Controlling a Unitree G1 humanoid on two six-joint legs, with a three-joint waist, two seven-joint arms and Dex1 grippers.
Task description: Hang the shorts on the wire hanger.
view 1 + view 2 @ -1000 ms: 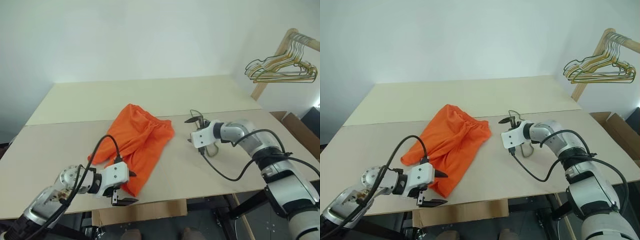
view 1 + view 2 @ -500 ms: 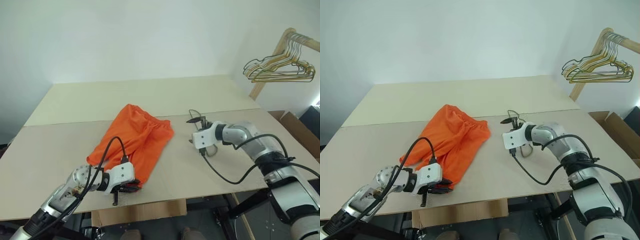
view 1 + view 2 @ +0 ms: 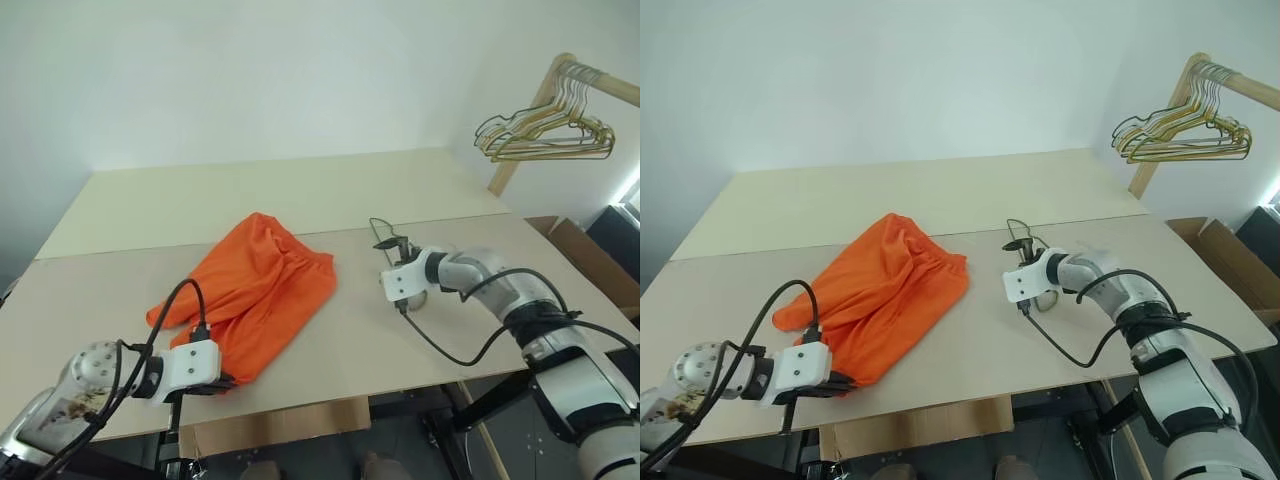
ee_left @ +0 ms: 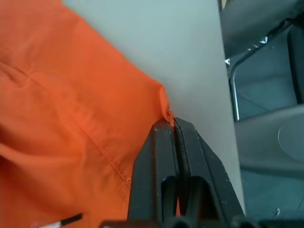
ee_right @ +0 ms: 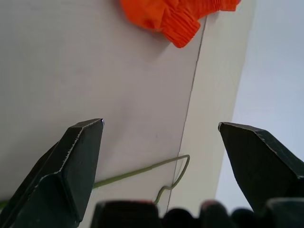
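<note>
The shorts lie crooked, with their waistband [image 3: 302,243] slanting away from the hanger, so the robot's right gripper should pull their side edge [image 3: 329,290] near the waistband to straighten them.
The orange shorts [image 3: 245,290] lie spread on the pale table [image 3: 330,190], left of centre. At their near corner, by the table's front edge, my left gripper [image 3: 226,382] is shut on the hem. The left wrist view shows the black fingers [image 4: 156,142] pressed together with a pinch of orange fabric [image 4: 169,115] at their tips. To the right of the shorts my right gripper [image 3: 393,241] is open, low over the table. The thin green wire hanger [image 5: 137,172] lies flat on the table beneath that gripper's open jaws, not gripped.
A wooden rack [image 3: 552,82] at the back right carries a bunch of gold and dark wire hangers [image 3: 545,140]. A cardboard box [image 3: 585,262] stands off the table's right side. A seam runs across the tabletop under the shorts' far end.
My left gripper, open beside the shorts' near corner a second ago, has shut on the hem and drawn it left. My right gripper has sunk slightly and stays open. The camera has shifted.
</note>
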